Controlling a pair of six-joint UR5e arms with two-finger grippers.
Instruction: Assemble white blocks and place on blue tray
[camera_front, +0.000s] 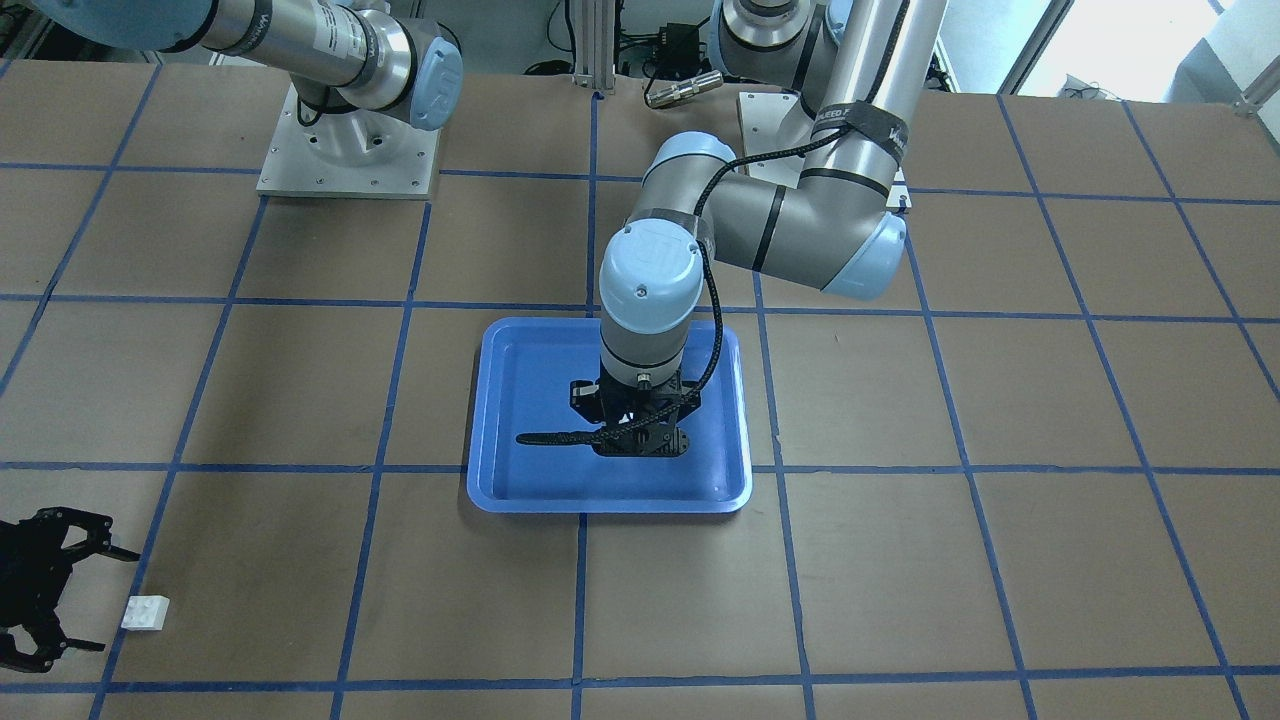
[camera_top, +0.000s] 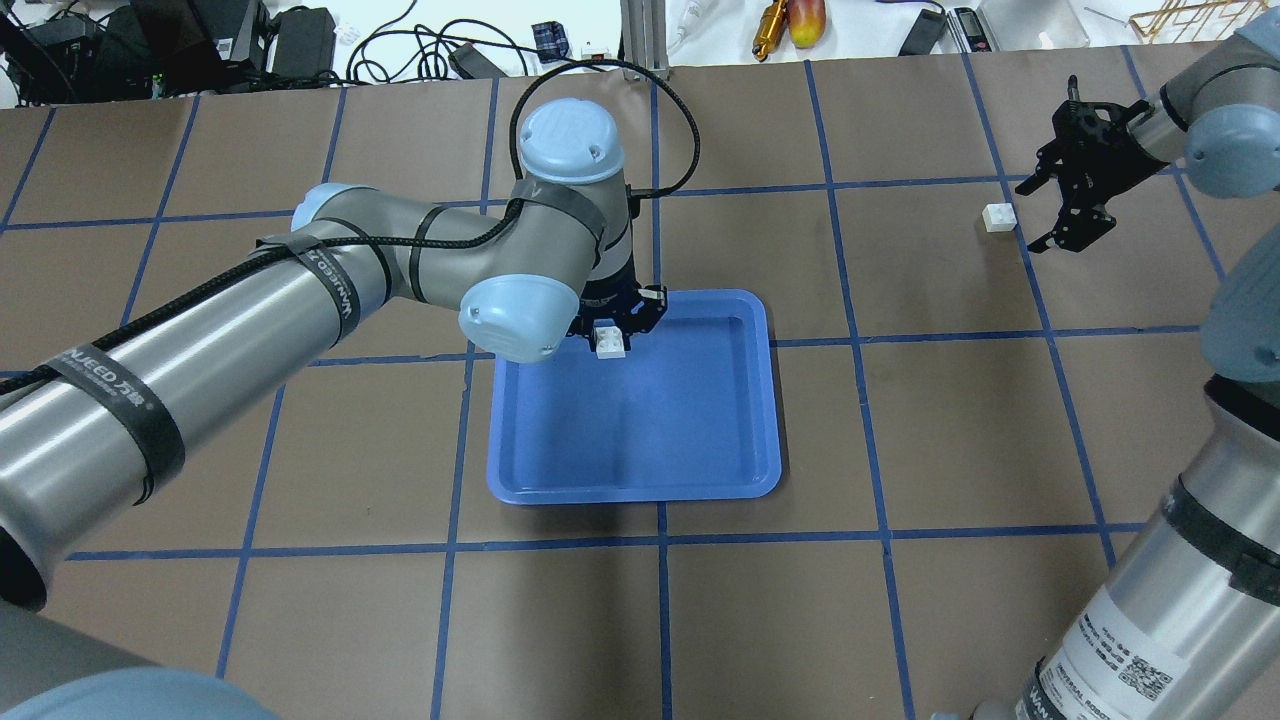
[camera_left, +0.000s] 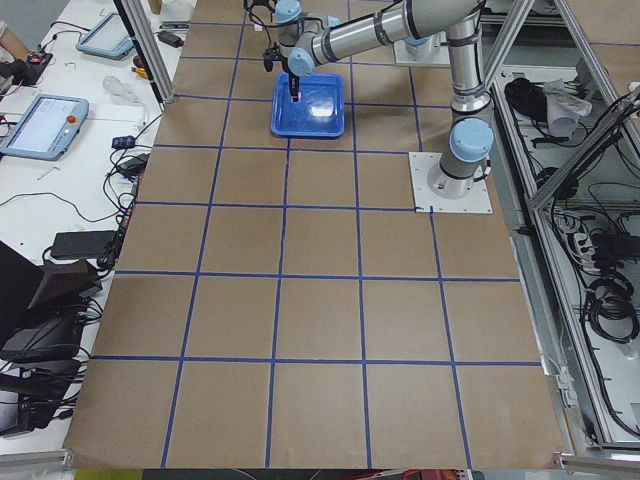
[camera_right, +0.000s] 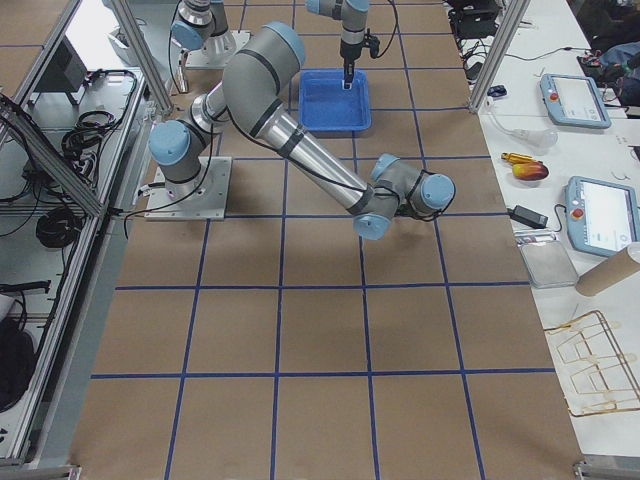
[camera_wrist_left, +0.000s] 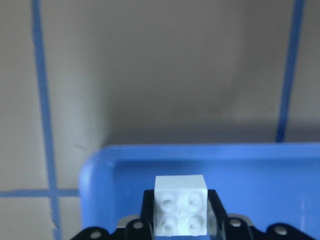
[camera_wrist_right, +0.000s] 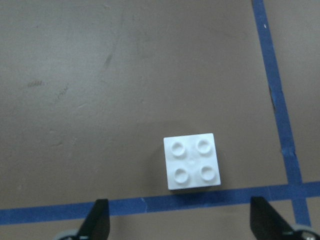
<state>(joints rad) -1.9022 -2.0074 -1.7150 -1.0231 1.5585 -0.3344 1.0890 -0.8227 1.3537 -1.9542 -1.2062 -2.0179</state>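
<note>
The left gripper's fingers are covering both sides of its white block, so the robot should put the block down in the blue tray and steady one side of the block with closed fingers.
My left gripper (camera_top: 608, 326) is shut on one white block (camera_top: 609, 343) and holds it over the middle of the blue tray's far edge. The left wrist view shows this block (camera_wrist_left: 181, 210) studs-up between the jaws, above the tray's rim (camera_wrist_left: 250, 150). The other white block (camera_top: 998, 217) lies on the table at the far right. My right gripper (camera_top: 1035, 215) is open and empty, its fingertips just short of that block (camera_wrist_right: 192, 161). In the front-facing view this block (camera_front: 146, 612) sits beside the right gripper (camera_front: 115, 600), far from the tray (camera_front: 610, 505).
The brown table has a blue tape grid. The arm base plate (camera_front: 348, 160) stands at the robot's side. Cables and tools (camera_top: 790, 20) lie past the far edge. The left arm's wrist (camera_top: 520, 315) hangs over the middle of the tray's far edge.
</note>
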